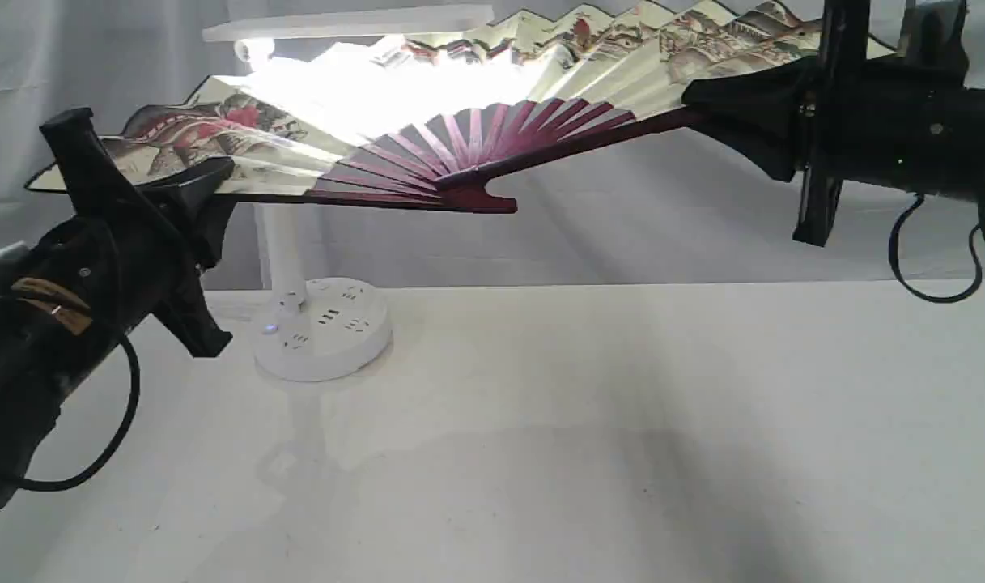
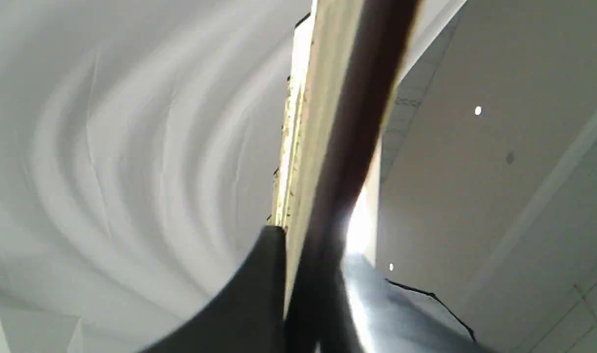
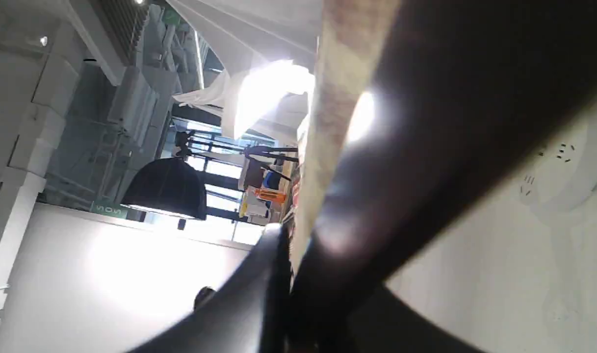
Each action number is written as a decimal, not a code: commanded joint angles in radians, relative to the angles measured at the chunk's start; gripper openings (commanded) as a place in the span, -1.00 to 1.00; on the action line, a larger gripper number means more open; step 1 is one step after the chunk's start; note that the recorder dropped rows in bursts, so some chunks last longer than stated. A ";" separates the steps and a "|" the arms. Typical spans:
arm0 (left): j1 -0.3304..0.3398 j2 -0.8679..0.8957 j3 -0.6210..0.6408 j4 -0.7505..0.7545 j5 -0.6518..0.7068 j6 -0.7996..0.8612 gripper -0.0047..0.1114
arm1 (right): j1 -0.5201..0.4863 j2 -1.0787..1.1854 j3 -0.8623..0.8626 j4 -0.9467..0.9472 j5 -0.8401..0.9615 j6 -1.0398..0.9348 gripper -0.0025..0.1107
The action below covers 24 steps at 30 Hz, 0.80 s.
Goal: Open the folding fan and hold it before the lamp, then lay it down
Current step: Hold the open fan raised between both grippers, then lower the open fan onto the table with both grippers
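Note:
I continue to lower the fan's rib with my left gripper, as I have the folding fan spread wide [image 1: 479, 136] over the clear white table [image 1: 528, 418], and let go once the fan lies there.
The folding fan [image 1: 492, 138] is spread wide open in the air, its painted cream leaf lit from behind by the lamp [image 1: 322, 324], whose light bar [image 1: 346, 24] shows above the fan's upper edge. My left gripper [image 1: 205, 194] is shut on the fan's left outer rib, my right gripper [image 1: 702, 101] shut on the right outer rib. In the left wrist view the fan [image 2: 337, 147] runs edge-on between the fingers [image 2: 259, 294]. The right wrist view shows the fan [image 3: 376, 171] as a dark blurred rib between its fingers [image 3: 259, 294], with the lamp [image 3: 568, 171] base beyond.
The white table [image 1: 621, 445] lies below the fan, with the fan's shadow on it. A grey cloth backdrop [image 1: 95, 65] hangs behind. Black cables [image 1: 929, 259] dangle from both arms.

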 commanded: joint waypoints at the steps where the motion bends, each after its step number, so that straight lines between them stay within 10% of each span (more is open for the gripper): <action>1: 0.040 -0.021 -0.007 -0.139 0.038 -0.042 -0.91 | -0.028 -0.007 -0.002 -0.078 -0.076 -0.044 -0.96; 24: 0.032 -0.005 0.112 -0.065 0.075 0.012 -0.91 | -0.073 -0.001 0.187 -0.111 -0.122 -0.052 -0.96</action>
